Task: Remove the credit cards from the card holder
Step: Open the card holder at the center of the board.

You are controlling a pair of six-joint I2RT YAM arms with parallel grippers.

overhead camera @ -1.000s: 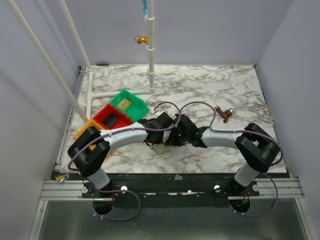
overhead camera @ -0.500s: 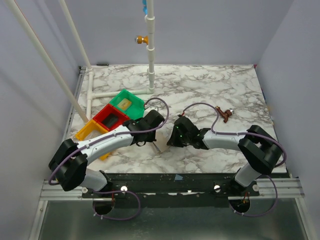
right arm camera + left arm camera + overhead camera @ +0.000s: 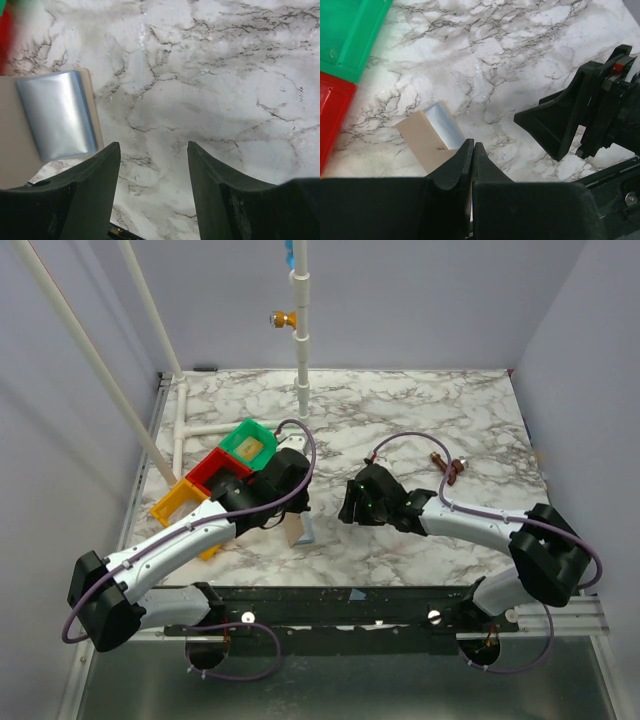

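The card holder's tan cover [image 3: 423, 140] stands half open, so next my left gripper lays it flat and pins it before my right gripper takes the grey-blue inside [image 3: 57, 115].
The card holder [image 3: 297, 528] is tan with a grey-blue inside [image 3: 57, 115] and hangs above the marble between the two arms. My left gripper [image 3: 472, 146] holds it up by its near edge [image 3: 422, 140]. Its jaws are pressed together, with only the holder's thin edge between them. My right gripper [image 3: 152, 150] stands open just right of the holder, over bare marble and touching nothing. From the left wrist its fingers [image 3: 555, 127] show at the right. Another tan card [image 3: 248, 447] lies in the green tray [image 3: 270, 443].
A red tray [image 3: 205, 468] and an orange tray [image 3: 170, 505] line up beside the green one at the left. A white pipe post [image 3: 301, 360] rises at the back middle. A small brown fitting [image 3: 447, 468] lies at the right.
My right gripper has opened, let go of the card holder and drawn back to the right. My left gripper, still shut, has lifted the holder higher.
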